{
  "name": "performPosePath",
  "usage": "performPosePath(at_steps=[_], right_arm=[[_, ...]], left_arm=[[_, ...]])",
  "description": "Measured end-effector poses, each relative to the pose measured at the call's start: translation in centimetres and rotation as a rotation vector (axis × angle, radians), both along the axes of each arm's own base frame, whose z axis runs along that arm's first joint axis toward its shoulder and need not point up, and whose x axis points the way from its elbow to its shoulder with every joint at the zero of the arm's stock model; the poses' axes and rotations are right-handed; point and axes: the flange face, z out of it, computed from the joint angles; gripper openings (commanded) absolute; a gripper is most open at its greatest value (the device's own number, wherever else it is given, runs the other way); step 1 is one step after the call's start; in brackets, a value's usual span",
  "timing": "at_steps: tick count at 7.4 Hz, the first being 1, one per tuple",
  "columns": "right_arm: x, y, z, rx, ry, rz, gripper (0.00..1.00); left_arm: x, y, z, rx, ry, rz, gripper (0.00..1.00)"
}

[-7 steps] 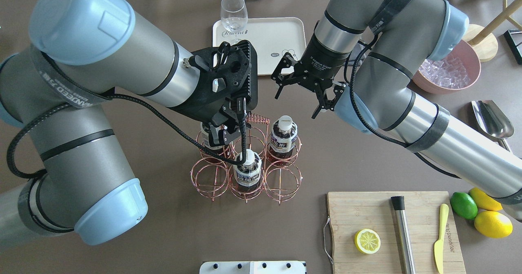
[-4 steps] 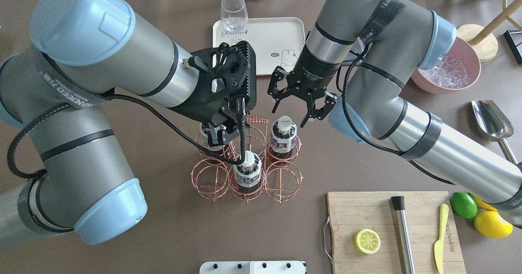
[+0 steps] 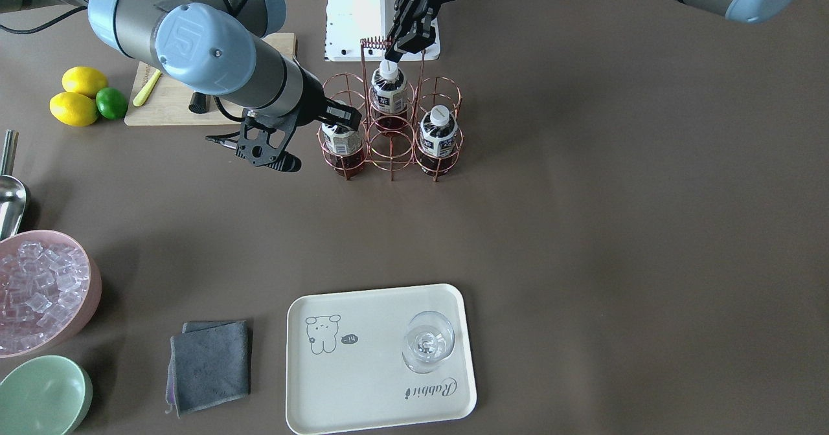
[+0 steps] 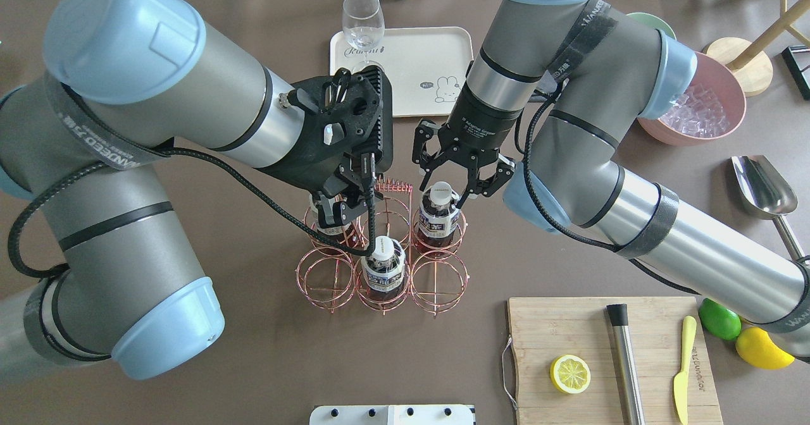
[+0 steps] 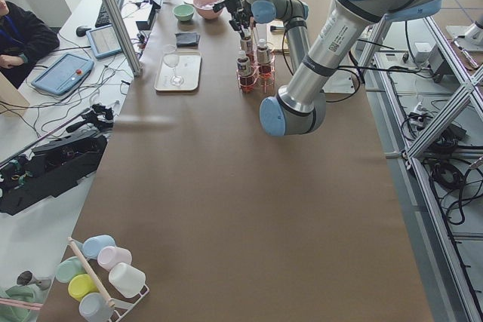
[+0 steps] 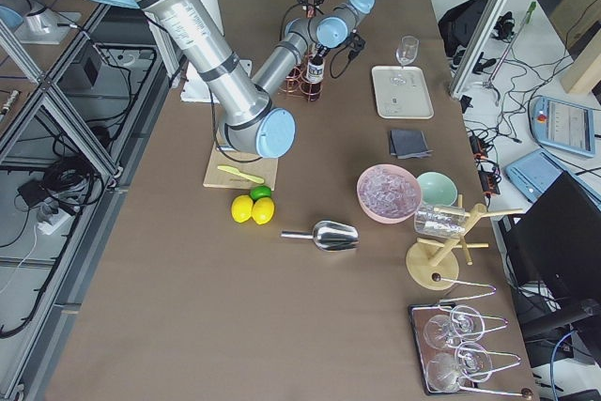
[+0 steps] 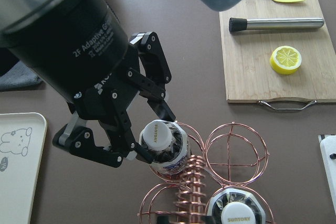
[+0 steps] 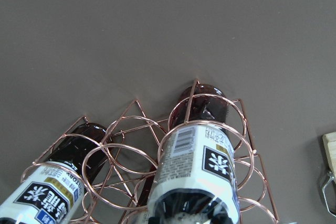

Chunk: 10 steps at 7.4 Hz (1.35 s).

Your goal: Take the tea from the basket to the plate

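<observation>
I expect the tea bottle (image 3: 342, 141) will slide freely up and out when I lift its white cap, since the wire rings leave a gap (image 8: 241, 167) around it.
Three tea bottles stand in the copper wire basket (image 4: 326, 253). My right gripper (image 4: 448, 188) is closing. Its fingers straddle the white cap of the far-right tea bottle (image 4: 438, 219), which also shows in the left wrist view (image 7: 157, 137). My left gripper (image 4: 340, 211) sits at the top of the basket's coiled handle (image 4: 395, 188), fingers closed on it, and partly hides the far-left bottle (image 4: 323, 222). The third bottle (image 4: 383, 270) is in the near middle cell. The cream plate (image 4: 424, 52) lies beyond the basket, with a stemmed glass (image 4: 362, 23) on its corner.
A cutting board (image 4: 645, 330) with a lemon half, muddler and yellow knife lies near right. A pink bowl of ice (image 4: 702, 112) and a metal scoop (image 4: 762, 184) are far right. A grey cloth (image 3: 208, 364) and mint bowl (image 3: 39, 393) lie beside the plate.
My right gripper has moved slightly and come down a little around the far-right bottle's cap, now closing. The left gripper has stayed on the handle.
</observation>
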Motion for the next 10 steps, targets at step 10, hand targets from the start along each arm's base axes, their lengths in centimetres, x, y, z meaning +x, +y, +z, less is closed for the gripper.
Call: performPosePath(at_steps=[10], right_arm=[[12.3, -8.0, -4.6, -0.112, -0.173, 0.063, 0.00]], left_arm=[[0.0, 0.2, -0.1, 0.001, 0.004, 0.002, 0.00]])
